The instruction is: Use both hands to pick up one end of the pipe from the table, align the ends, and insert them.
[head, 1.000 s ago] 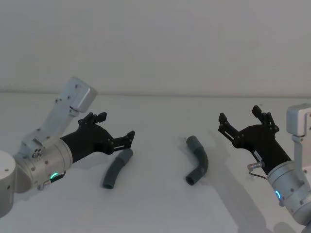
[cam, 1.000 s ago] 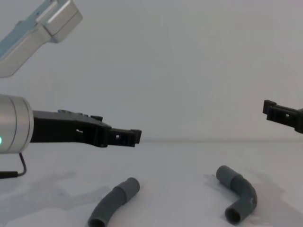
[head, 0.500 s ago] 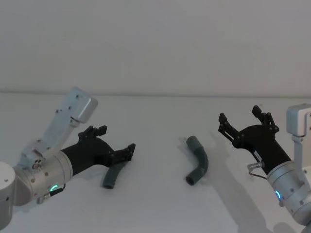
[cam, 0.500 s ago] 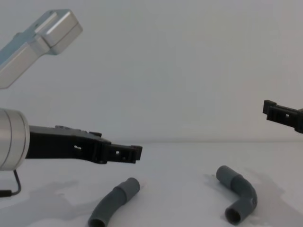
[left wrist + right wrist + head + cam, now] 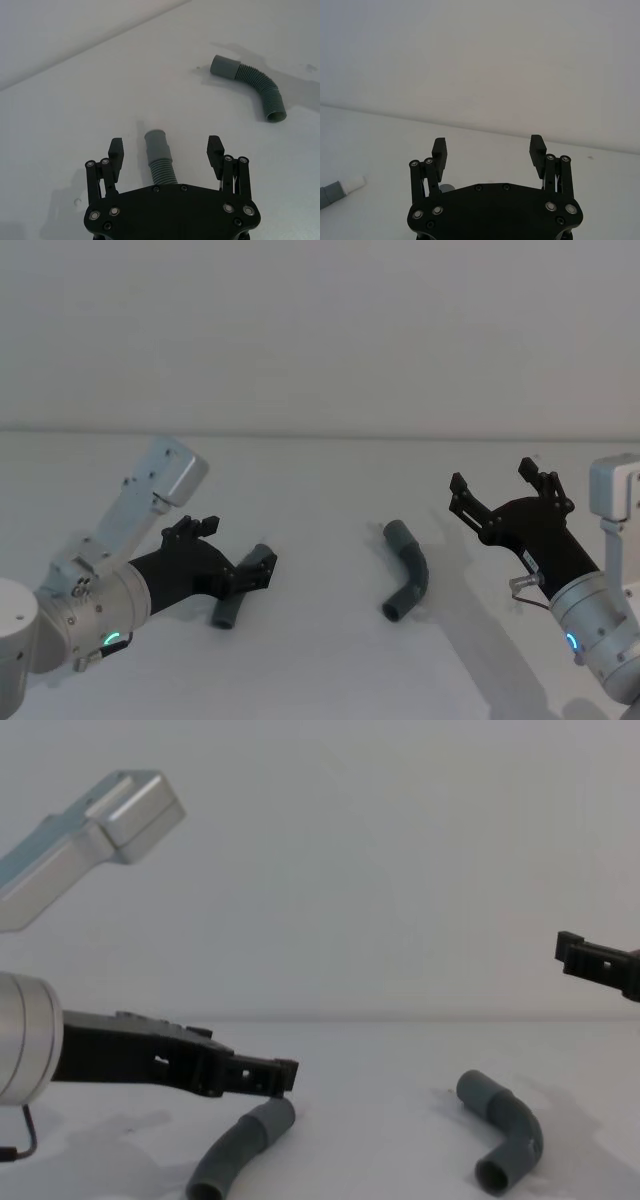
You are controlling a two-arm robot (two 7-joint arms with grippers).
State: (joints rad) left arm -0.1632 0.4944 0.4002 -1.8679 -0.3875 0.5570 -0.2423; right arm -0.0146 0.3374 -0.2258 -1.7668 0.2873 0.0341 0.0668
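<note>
My gripper will lift the bent pipe piece (image 5: 505, 1132) by its ribs. The piece should stay bent and its cuff should stick out, because its short ribbed part (image 5: 522, 1122) lies curved.
Two dark-grey ribbed pipe pieces lie apart on the white table (image 5: 320, 670). My left gripper (image 5: 236, 558) (image 5: 165, 146) (image 5: 285, 1073) is low over the left piece (image 5: 228, 611) (image 5: 161, 159) (image 5: 238, 1152). It is open, with a finger on each side of the piece's grey cuff. The bent right piece (image 5: 408, 578) (image 5: 256, 86) (image 5: 506, 1124) lies free. My right gripper (image 5: 492, 478) (image 5: 488, 144) (image 5: 586, 958) hangs open in the air to the right of it, holding nothing. A grey cuff with a white tip (image 5: 342, 187) shows at the edge of the right wrist view.
The table runs back to a plain pale wall (image 5: 320, 340). Bare table surface lies between the two pieces and in front of them.
My left gripper has dropped and moved toward me, from above and beside the left piece to straddling its cuff. The right arm and both pieces have stayed put.
</note>
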